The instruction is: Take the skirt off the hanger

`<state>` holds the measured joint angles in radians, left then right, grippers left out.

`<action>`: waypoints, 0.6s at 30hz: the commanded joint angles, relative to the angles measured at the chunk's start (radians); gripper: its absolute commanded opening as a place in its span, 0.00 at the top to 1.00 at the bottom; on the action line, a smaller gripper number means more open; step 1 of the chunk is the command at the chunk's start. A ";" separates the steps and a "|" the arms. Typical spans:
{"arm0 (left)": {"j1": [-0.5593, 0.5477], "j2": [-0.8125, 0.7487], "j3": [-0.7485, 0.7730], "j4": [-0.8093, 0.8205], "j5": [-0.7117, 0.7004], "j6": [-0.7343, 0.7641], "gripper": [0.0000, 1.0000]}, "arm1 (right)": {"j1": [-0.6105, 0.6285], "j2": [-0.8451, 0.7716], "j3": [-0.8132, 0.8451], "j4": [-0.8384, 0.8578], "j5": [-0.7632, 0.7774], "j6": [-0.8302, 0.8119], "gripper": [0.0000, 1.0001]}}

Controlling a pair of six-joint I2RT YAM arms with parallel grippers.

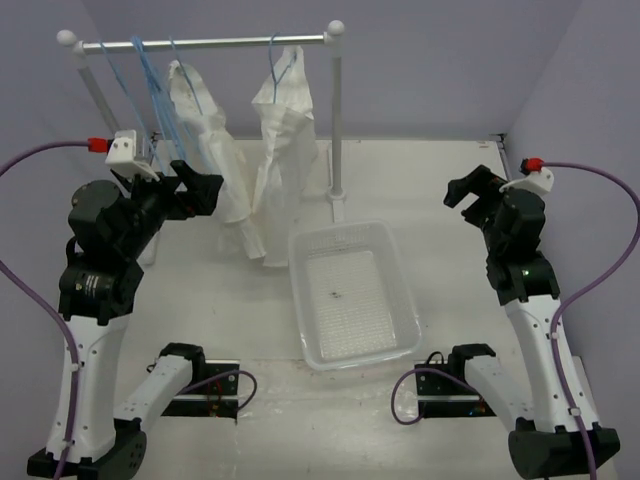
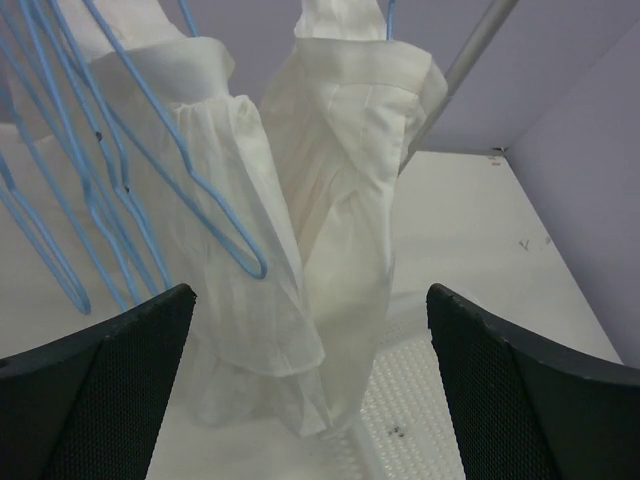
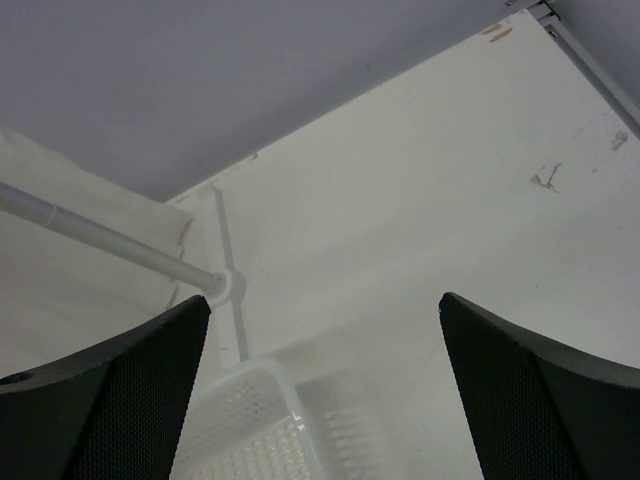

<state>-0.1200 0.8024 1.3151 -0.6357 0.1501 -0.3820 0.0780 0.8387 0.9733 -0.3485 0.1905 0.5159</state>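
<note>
The skirt's blue hanger (image 1: 278, 78) hangs free of the other hangers, so I should keep bringing my left gripper toward the hanger's neck (image 1: 272, 60) until its fingers close there.
The skirt (image 1: 280, 150), long, plain and wrinkled white, hangs on a blue hanger (image 1: 281, 58) at the right end of the rail (image 1: 230, 42). Its hem reaches the table by the basket's far left corner. It also shows in the left wrist view (image 2: 350, 180). The white tiered garment (image 1: 205, 140) hangs to its left. My left gripper (image 1: 200, 188) is open and empty, raised just left of both garments and facing them (image 2: 310, 300). My right gripper (image 1: 468, 190) is open and empty at the right, far from the rack (image 3: 325, 300).
A clear plastic basket (image 1: 300, 250) stands mid-table in front of the skirt. The rack's right post (image 1: 337, 130) stands behind it. Several empty blue hangers (image 1: 150, 80) hang at the rail's left end, close to my left wrist. Purple walls enclose the table.
</note>
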 commanded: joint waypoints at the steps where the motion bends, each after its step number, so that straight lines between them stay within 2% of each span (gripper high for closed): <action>1: 0.002 0.098 0.064 0.080 0.107 0.000 0.00 | -0.001 -0.003 0.045 0.008 -0.048 -0.020 0.01; 4: -0.003 0.178 0.133 0.162 0.218 -0.014 0.00 | -0.003 -0.010 0.041 0.019 -0.066 -0.039 0.01; 7: -0.064 0.306 0.243 0.203 0.221 -0.025 0.00 | -0.001 -0.015 0.038 0.016 -0.068 -0.039 0.01; 8: -0.102 0.332 0.304 0.205 0.185 -0.017 0.00 | -0.003 -0.016 0.038 0.011 -0.063 -0.036 0.01; 9: -0.191 0.363 0.338 0.203 0.104 0.018 0.00 | -0.001 -0.015 0.041 0.008 -0.063 -0.036 0.01; 11: -0.245 0.458 0.436 0.192 0.057 0.029 0.00 | -0.001 -0.012 0.042 0.005 -0.066 -0.045 0.01; 14: -0.262 0.579 0.547 0.179 0.011 0.048 0.00 | -0.004 -0.010 0.042 -0.001 -0.062 -0.057 0.01; 18: -0.262 0.745 0.680 0.143 -0.208 0.060 0.00 | -0.004 -0.012 0.041 -0.001 -0.065 -0.074 0.01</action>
<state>-0.3847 1.4654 1.9114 -0.4862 0.1230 -0.3553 0.0776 0.8345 0.9741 -0.3481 0.1379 0.4725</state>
